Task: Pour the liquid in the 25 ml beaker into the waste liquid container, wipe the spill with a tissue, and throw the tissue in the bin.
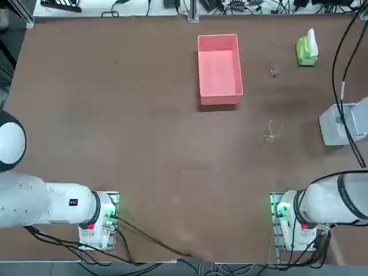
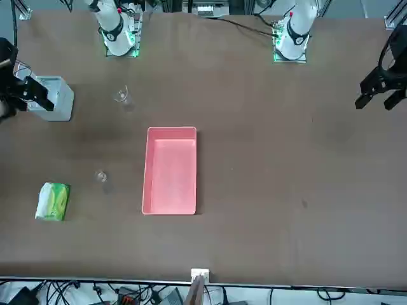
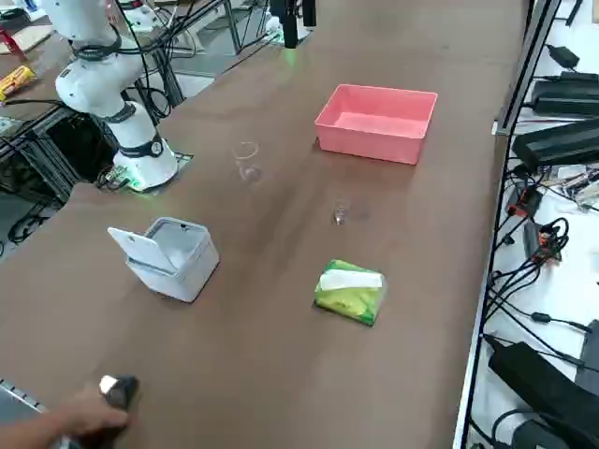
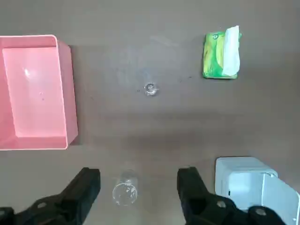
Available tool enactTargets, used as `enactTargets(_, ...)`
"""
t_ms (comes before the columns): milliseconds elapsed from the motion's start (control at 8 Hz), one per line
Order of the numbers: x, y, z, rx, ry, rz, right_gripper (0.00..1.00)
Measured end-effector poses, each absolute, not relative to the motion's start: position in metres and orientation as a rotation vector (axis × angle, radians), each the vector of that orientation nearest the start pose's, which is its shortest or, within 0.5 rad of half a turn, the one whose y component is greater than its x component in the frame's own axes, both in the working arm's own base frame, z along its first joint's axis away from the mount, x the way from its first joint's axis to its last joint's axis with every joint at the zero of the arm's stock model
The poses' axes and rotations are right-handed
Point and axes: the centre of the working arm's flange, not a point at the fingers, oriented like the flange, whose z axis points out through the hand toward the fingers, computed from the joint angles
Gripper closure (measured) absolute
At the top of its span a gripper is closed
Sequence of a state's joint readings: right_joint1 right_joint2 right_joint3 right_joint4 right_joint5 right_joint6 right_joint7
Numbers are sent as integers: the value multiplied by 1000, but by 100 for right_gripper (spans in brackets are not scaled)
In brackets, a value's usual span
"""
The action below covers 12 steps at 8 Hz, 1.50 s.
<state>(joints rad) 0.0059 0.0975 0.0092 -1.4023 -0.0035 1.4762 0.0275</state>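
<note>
The table (image 2: 135, 184) next to the pink waste liquid container looks dry, so I should expect the spill to land there once I pour the 25 ml beaker (image 2: 101, 176).
My right gripper (image 4: 138, 180) hangs high over the table's right side, open, with nothing between its fingers. It shows as a black shape (image 2: 27, 94) beside the bin in the front view. The tiny 25 ml beaker (image 1: 274, 71) (image 4: 150, 89) stands upright between the pink waste liquid container (image 1: 220, 98) (image 4: 66, 93) and the green tissue pack (image 1: 306, 53) (image 4: 216, 56). The tissue shows only as the white sheet sticking out of that pack. The pale grey bin (image 1: 332, 123) (image 4: 243, 183) stands with its lid up near the right edge.
A larger clear beaker (image 1: 270, 132) (image 4: 125, 192) stands far below the gripper, nearer the arm bases. A person's hand (image 3: 89, 412) rests at the table's right edge holding a small object. Cables run along the far edge.
</note>
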Motion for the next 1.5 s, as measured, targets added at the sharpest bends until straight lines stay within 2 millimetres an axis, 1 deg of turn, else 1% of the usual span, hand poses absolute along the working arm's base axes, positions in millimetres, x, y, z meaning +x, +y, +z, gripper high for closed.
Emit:
enactTargets(500,574,6,638,-3144,26,66,0)
enactTargets(750,577,6,629,-3144,25,99,0)
enactTargets(875,582,6,617,-3143,25,135,0)
enactTargets(1000,589,6,600,-3141,22,184,0)
enactTargets(1375,612,3,535,-3128,8,351,0)
enactTargets(1500,618,-1,515,-3122,-23,377,0)
